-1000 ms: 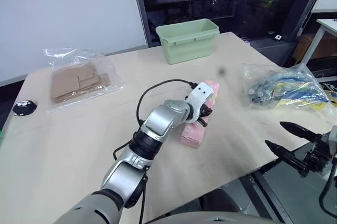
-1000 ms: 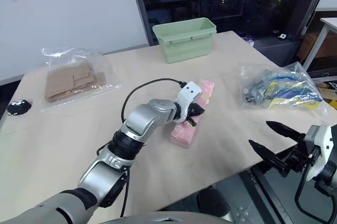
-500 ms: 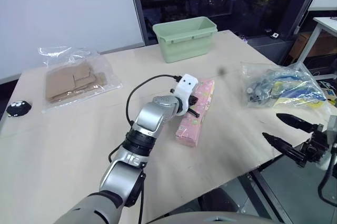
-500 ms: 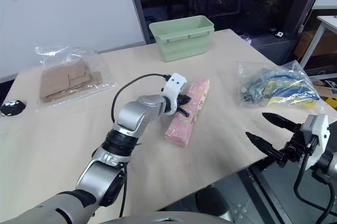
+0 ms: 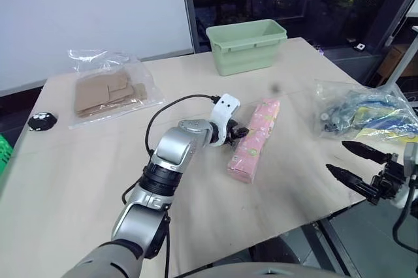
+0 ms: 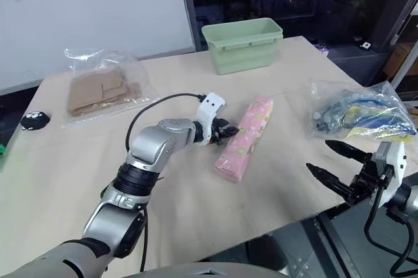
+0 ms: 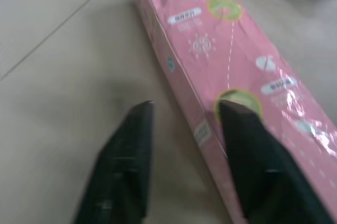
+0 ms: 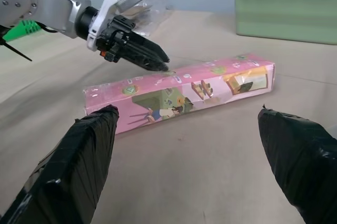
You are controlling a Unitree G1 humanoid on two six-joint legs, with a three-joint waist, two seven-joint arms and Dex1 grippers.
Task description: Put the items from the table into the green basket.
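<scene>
The fingers of the left gripper straddle only a long edge of the pink pack [image 7: 196, 95], so the robot should open them wider and close them across the pack's full width [image 5: 256, 138].
The long pink pack [image 5: 255, 141] lies flat on the beige table [image 5: 98, 160], near its middle. My left gripper [image 5: 239, 133] is open at the pack's left long side. In the left wrist view one fingertip [image 7: 141, 112] is over bare table and the other hovers at the pack's [image 7: 221, 61] top edge, with nothing gripped. My right gripper [image 5: 359, 164] stands open past the table's front right edge, pointing toward the pack [image 8: 179, 95]. A sliver of bright green [image 8: 21, 27] shows beyond the table's left end; I cannot tell whether it is the green basket.
A pale green solid tub [image 5: 247, 44] stands at the far edge. At the far left lies a clear bag of brown pieces [image 5: 108, 89], and near it a small black object [image 5: 40, 121]. A clear bag of blue and yellow things [image 5: 369, 111] lies at the right.
My left gripper has gone from shut on top of the pack to open, and has drawn back a little to the pack's left side. The pack stays lying on the table. The camera has shifted.
</scene>
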